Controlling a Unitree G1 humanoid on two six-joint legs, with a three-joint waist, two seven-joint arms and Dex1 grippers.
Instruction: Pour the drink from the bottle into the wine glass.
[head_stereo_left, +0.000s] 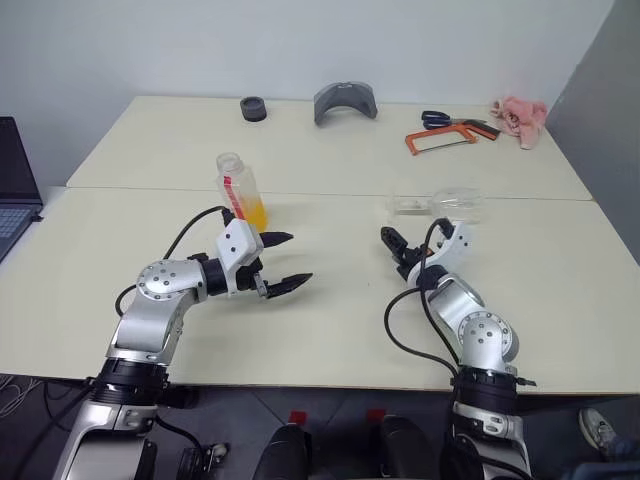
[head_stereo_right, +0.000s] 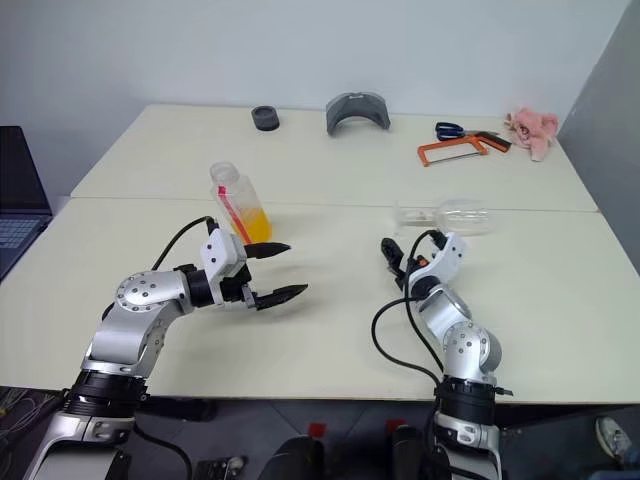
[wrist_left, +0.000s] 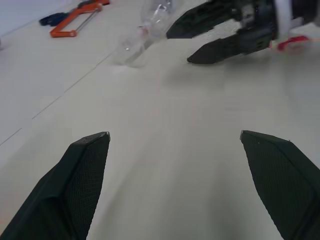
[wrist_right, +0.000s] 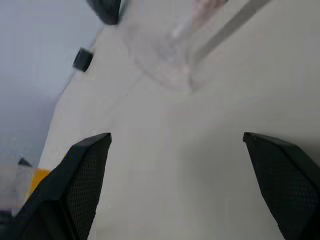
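The wine glass (head_stereo_left: 458, 204) has a stem that ends in a wide, round foot (wrist_right: 159, 56), so I expect it to stand on its own when I turn it upright.
The bottle (head_stereo_left: 239, 188) stands upright left of the table's middle, clear with a red label strip. The orange drink (head_stereo_left: 253, 213) fills its lower part. The wine glass (head_stereo_left: 443, 203) lies on its side to the right, clear and colourless. My left gripper (head_stereo_left: 291, 260) is open just in front and right of the bottle, fingers pointing right, nothing between them. My right gripper (head_stereo_left: 396, 248) is open too, a little in front and left of the lying glass, not touching it. The left wrist view looks across bare table to the right gripper (wrist_left: 210, 35) and the glass (wrist_left: 142, 37).
Along the far edge lie a black round part (head_stereo_left: 254, 108), a grey curved piece (head_stereo_left: 345, 102), blue scissors (head_stereo_left: 437, 119), an orange hacksaw (head_stereo_left: 445, 138) and a pink cloth (head_stereo_left: 520, 118). A laptop (head_stereo_left: 15, 190) sits at the far left. A seam (head_stereo_left: 330, 193) crosses the table.
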